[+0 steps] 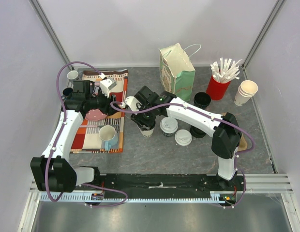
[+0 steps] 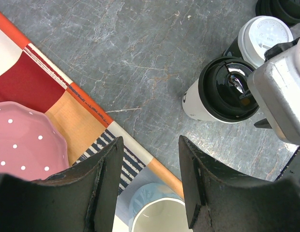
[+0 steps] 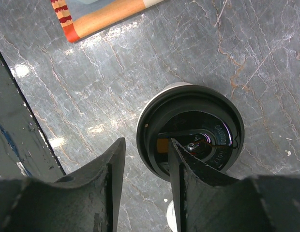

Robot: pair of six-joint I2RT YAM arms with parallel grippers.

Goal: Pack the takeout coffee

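My right gripper should close its open fingers, which are on both sides of the black lid's rim [image 3: 146, 153], and push down on the lid [image 3: 196, 137] together with my left gripper.
A takeout coffee cup with a white sip lid and a loose white lid are side by side on the grey table, one [image 1: 168, 124] beside the other [image 1: 183, 137]; the cup [image 2: 265, 38] also shows in the left wrist view. To their left stands a pale-walled cup with a black lid [image 1: 146, 128] [image 3: 191, 133] [image 2: 227, 89]. My right gripper [image 1: 144, 121] [image 3: 146, 145] hangs open right over it, one finger above the lid, the other outside its rim. My left gripper [image 1: 112, 105] [image 2: 150, 145] is open and holds nothing, above the placemat's edge.
A striped placemat [image 1: 116, 79] carries a pink dotted plate [image 2: 24, 140] and a blue mug [image 1: 107, 135]. A paper bag [image 1: 178, 65] stands at the back, with a red cup of straws [image 1: 218, 87], stacked paper cups [image 1: 246, 92] and a black cup [image 1: 202, 100] to its right.
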